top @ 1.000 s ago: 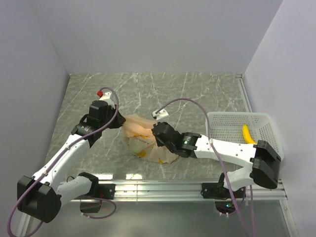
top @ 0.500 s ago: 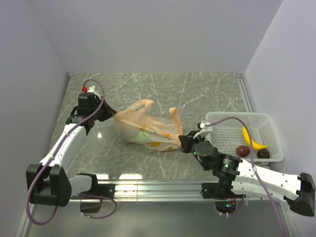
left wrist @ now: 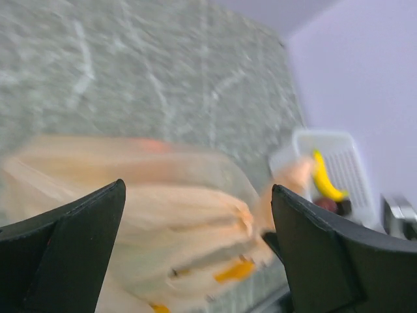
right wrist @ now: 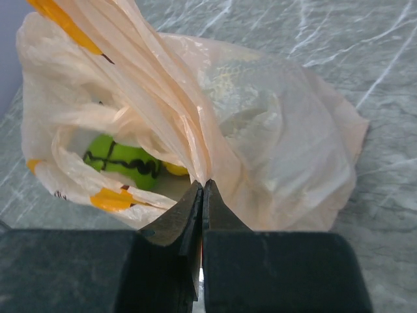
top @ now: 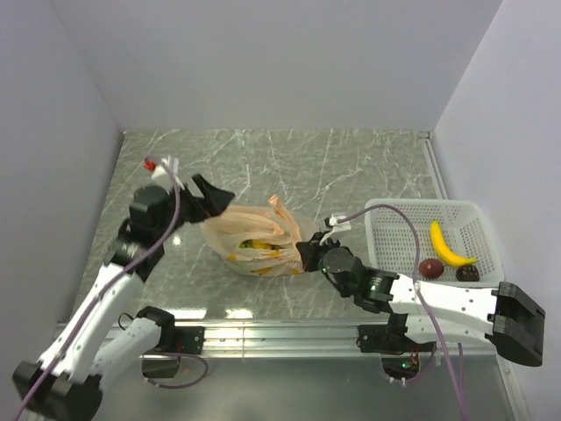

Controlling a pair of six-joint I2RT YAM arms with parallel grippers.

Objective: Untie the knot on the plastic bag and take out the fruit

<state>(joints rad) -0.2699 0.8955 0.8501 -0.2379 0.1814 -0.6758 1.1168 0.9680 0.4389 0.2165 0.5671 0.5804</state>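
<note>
Only the robot's right gripper is holding the bag, and there are folds across the bag's opening, so the left gripper should pinch the bag's loose end and pull it tight.
The pale orange plastic bag lies crumpled on the marble table, one handle strip sticking up. No knot shows in any view. My right gripper is shut on a bunched fold of the bag's right edge; in the right wrist view its jaws pinch the plastic. Through the bag's gaping mouth I see a green fruit and a small yellow piece. My left gripper hangs open just above the bag's left end, holding nothing; its view shows the blurred bag between wide-spread fingers.
A white mesh basket stands at the right, holding a banana, a dark red fruit and a small dark piece. Walls close in the table on the left, back and right. A metal rail runs along the near edge.
My left gripper has opened and let go of the bag, rising and shifting right. The stretched bag has slumped into a heap. My right gripper moved right, then a little back left, still gripping.
</note>
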